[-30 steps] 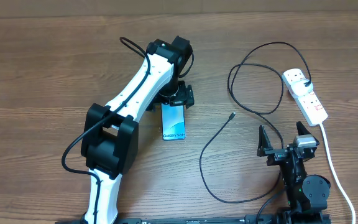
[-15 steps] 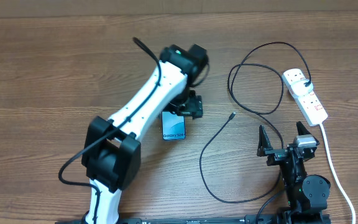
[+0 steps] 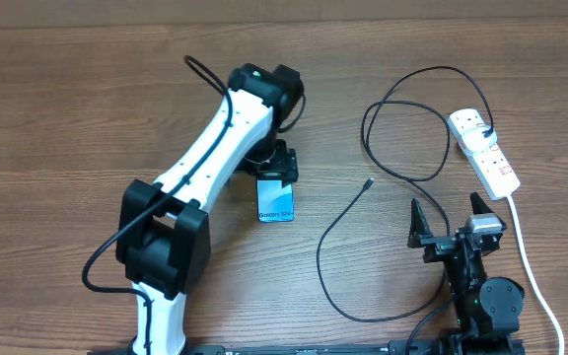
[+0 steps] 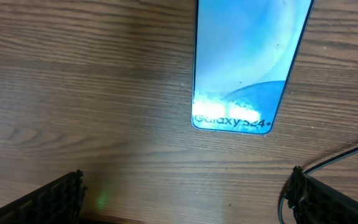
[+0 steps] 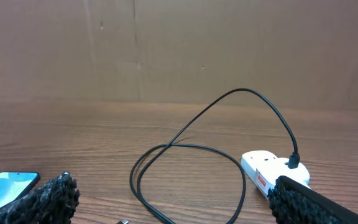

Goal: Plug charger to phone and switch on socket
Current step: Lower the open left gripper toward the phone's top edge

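I should center the open fingers of my left gripper over the phone's long sides before I lower them, because the phone's near end is ahead of the fingers and off-centre.
The phone lies flat on the wooden table, its blue screen up and "Galaxy" at its near end. My left gripper hovers over the phone's far end, open and empty. In the left wrist view the phone lies ahead of the spread fingers. The charger loops across the table, its small connector free on the wood and its black plug in the socket. My right gripper is open and empty near the front edge. The right wrist view shows the charger, the socket and the phone.
The socket's thick white cord runs down the right side to the table's front edge. A lower loop of the charger lies just left of the right arm's base. A brown cardboard wall stands behind the table.
The left arm swung right, then back left, ending over the phone's far end. The phone, the charger and the right arm have not moved.
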Controlling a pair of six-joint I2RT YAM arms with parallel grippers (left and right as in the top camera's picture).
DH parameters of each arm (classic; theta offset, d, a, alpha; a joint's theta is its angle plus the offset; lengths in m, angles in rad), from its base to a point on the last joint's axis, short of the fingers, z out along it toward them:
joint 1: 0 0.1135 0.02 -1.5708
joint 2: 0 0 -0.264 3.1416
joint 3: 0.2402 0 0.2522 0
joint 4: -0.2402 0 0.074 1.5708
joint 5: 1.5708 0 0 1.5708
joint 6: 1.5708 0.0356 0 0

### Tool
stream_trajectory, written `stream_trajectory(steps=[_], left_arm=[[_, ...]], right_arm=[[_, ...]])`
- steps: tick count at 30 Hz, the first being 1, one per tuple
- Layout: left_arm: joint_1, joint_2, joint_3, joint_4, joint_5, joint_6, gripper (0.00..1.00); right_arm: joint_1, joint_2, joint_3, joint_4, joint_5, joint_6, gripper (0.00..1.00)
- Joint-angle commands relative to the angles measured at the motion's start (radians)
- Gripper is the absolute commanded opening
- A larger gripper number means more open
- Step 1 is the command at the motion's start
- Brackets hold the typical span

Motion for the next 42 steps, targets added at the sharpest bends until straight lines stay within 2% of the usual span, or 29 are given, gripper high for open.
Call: stream_trajectory(steps=[1,7,11,21,24,30,38,42], left_arm=[[-0.006,-0.057,-0.005,-0.005,0.065,0.087,1.00],[-0.005,-0.178,-0.021,-0.016,0.059,0.107,1.00],[0.000,-0.250,-0.070,0.053,0.044,0.090,0.99],[0.000,-0.209,-0.284,0.351,0.039,-0.087,0.99],[0.000,-0.179,-0.296,0.389,0.029,-0.135,1.00],[-0.010,-0.151,-0.296,0.463,-0.068,-0.140,1.00],[-0.011,-0.101,-0.296,0.505,-0.062,-0.056,1.00],[-0.019,-0.080,-0.296,0.528,-0.062,-0.054,0.99]], right_arm=[[0.006,-0.010,-0.011,0.007,0.002,-0.001,1.00],[0.007,-0.010,-0.011,0.007,0.002,-0.001,1.00],[0.006,-0.010,-0.011,0.007,0.002,-0.001,1.00],[0.007,-0.010,-0.011,0.007,0.002,-0.001,1.00],[0.007,-0.010,-0.011,0.007,0.002,-0.001,1.00],[0.007,-0.010,-0.011,0.007,0.002,-0.001,1.00],[0.006,-0.010,-0.011,0.007,0.002,-0.001,1.00],[0.006,-0.010,-0.011,0.007,0.002,-0.001,1.00]])
